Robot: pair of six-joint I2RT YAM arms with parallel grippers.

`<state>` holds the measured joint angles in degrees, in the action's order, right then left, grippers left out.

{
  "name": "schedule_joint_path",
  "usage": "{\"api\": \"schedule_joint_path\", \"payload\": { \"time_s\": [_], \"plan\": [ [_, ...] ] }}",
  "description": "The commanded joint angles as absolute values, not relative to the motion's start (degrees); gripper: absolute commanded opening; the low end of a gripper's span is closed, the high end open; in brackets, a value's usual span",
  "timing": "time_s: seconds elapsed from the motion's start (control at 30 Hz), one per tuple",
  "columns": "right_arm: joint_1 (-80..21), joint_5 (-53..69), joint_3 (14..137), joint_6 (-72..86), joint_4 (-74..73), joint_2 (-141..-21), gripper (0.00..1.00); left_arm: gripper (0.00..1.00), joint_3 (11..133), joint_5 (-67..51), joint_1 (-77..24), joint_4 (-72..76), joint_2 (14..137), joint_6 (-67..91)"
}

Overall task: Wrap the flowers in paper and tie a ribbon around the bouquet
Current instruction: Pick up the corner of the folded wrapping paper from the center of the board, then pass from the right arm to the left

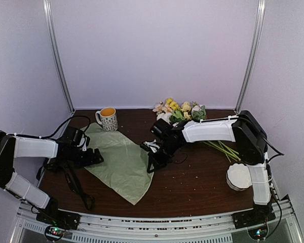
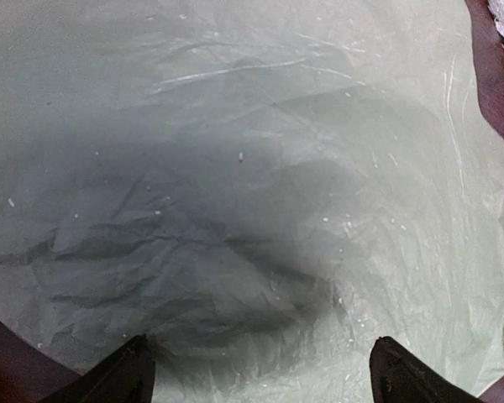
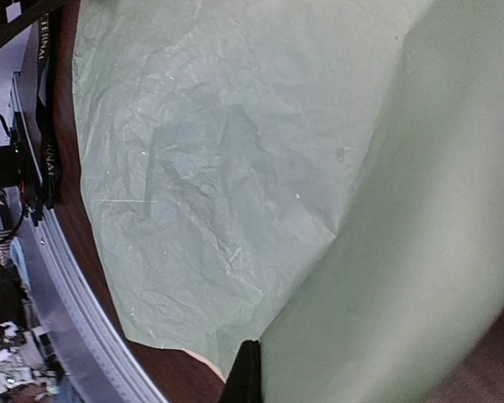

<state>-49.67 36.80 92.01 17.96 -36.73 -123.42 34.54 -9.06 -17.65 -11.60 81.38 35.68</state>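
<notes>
The paper lies pale green side up (image 1: 115, 152) below my left gripper, so that gripper should rise clear while my right gripper turns the paper over by its held edge (image 1: 147, 158).
The pale green paper (image 1: 119, 162) lies spread on the brown table, one corner pointing at the front edge. My left gripper (image 1: 97, 154) hovers low over its left side, open, and in the left wrist view the paper (image 2: 252, 126) fills the space between the wide-apart left gripper (image 2: 262, 357) jaws. My right gripper (image 1: 151, 164) is shut on the paper's right edge. In the right wrist view a flap of the paper (image 3: 193, 151) rises close to the lens beside one dark finger (image 3: 248, 374). The flowers (image 1: 180, 111) lie at the back, stems (image 1: 223, 149) trailing right. The black ribbon (image 1: 76, 185) lies front left.
A patterned mug (image 1: 108, 118) stands at the paper's far corner. A white round object (image 1: 239, 176) sits by the right arm's base. The lettered ribbon (image 3: 46, 101) runs along the table's edge beside a metal rail (image 3: 59, 277).
</notes>
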Motion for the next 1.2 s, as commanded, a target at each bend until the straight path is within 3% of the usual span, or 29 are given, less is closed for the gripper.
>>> {"api": "schedule_joint_path", "payload": {
  "time_s": [0.0,0.43,0.7,0.83,1.0,1.17],
  "plan": [
    [-48.9,29.9,92.5,21.6,-32.8,-120.0,0.0,0.93,30.9,-9.1,-18.0,-18.3,82.7,34.6],
    [-48.4,20.4,85.1,12.0,-40.2,-98.2,0.0,0.92,36.2,-5.2,-18.0,-29.9,63.0,31.5],
    [-37.9,-0.5,89.3,8.2,-57.7,-79.6,0.0,0.9,42.7,-3.9,-18.1,-33.0,60.3,29.2],
    [-37.7,-10.5,94.4,5.8,-60.4,-73.4,0.0,0.88,45.6,-3.9,-19.0,-33.1,63.4,28.9],
    [-47.7,-4.6,83.2,5.9,-52.3,-70.5,0.0,0.88,49.1,-4.4,-21.9,-32.2,67.9,27.5],
    [-60.8,-0.7,72.6,7.7,-47.7,-76.3,0.0,0.87,47.4,-7.5,-22.0,-27.7,71.3,27.2]
  ]
}}
